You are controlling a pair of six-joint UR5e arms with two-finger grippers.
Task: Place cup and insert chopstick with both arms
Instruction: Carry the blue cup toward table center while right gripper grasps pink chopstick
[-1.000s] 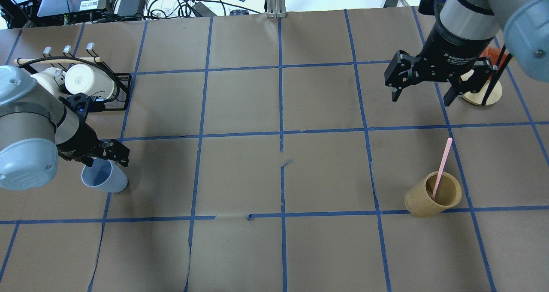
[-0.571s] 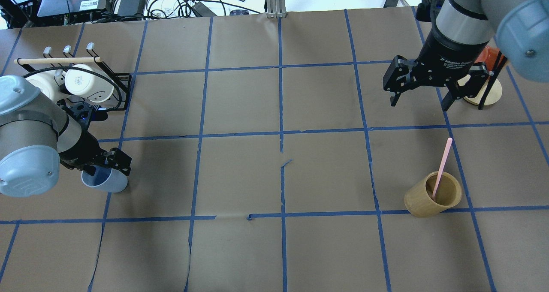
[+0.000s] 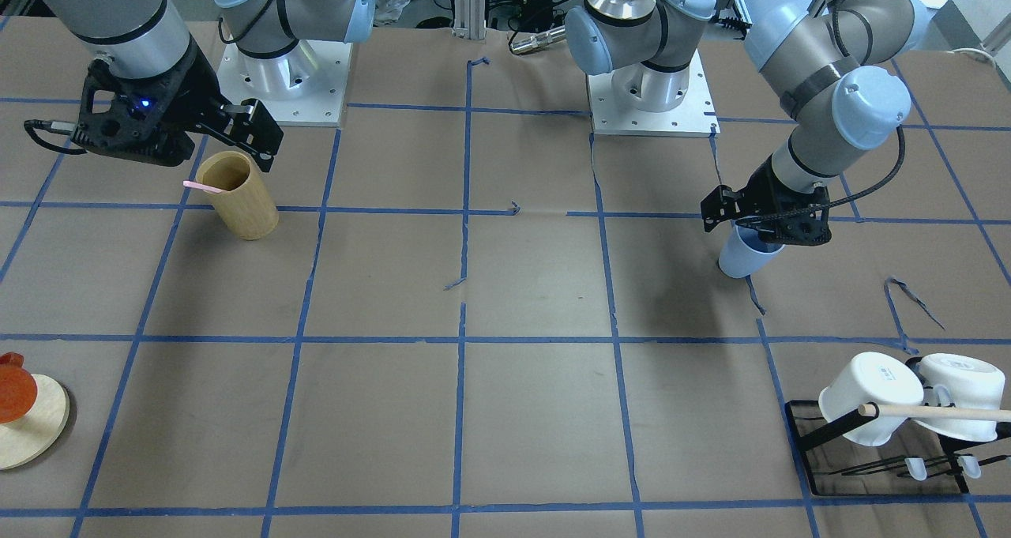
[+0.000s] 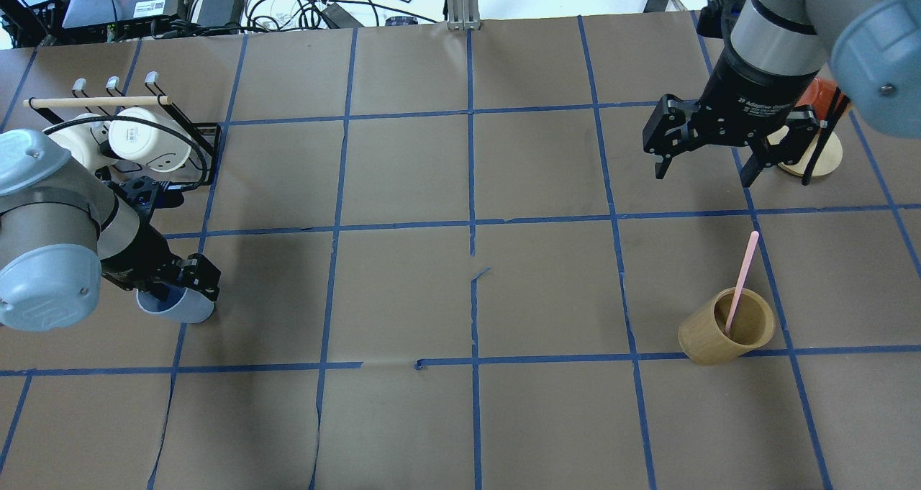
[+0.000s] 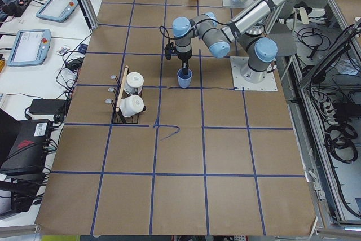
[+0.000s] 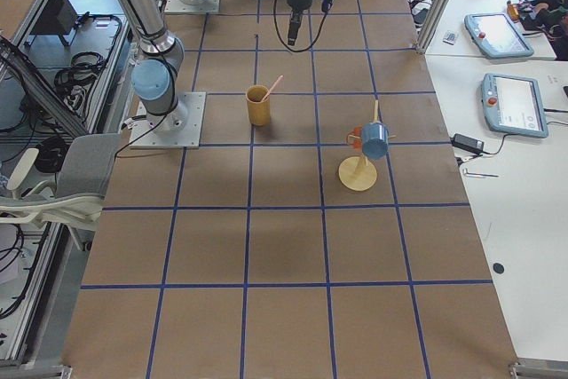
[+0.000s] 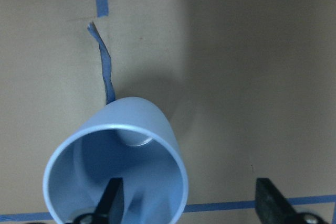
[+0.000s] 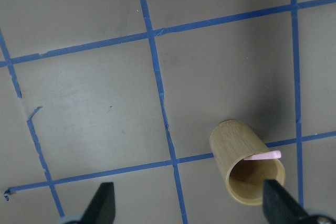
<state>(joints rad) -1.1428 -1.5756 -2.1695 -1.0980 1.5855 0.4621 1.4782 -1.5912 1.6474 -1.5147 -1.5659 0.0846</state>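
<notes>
I should expect one unbroken piece of tape hidden under the light-blue cup (image 3: 745,257) when I lift the cup away, because blue tape (image 3: 756,296) shows on both sides of the cup.
The light-blue cup (image 4: 183,308) stands upright at the table's left, also seen in the front view (image 3: 741,259). My left gripper (image 4: 176,280) is open and down at the cup's rim. In the left wrist view one finger (image 7: 112,199) is inside the cup (image 7: 118,145) and the other is outside it. One pale pink chopstick (image 4: 741,274) leans in the tan bamboo holder (image 4: 727,329) at the right. My right gripper (image 4: 703,173) is open and empty, well above the table beyond the holder (image 8: 247,169).
A black rack with white mugs (image 4: 137,139) and a wooden dowel stands behind the left arm. A round wooden stand (image 4: 811,157) with hanging mugs is at the far right, close to the right gripper. Blue tape lines grid the brown table.
My left gripper has come down over the cup, one finger now inside its mouth. My right gripper has moved slightly down and stays open. The cup, holder and chopstick have not moved.
</notes>
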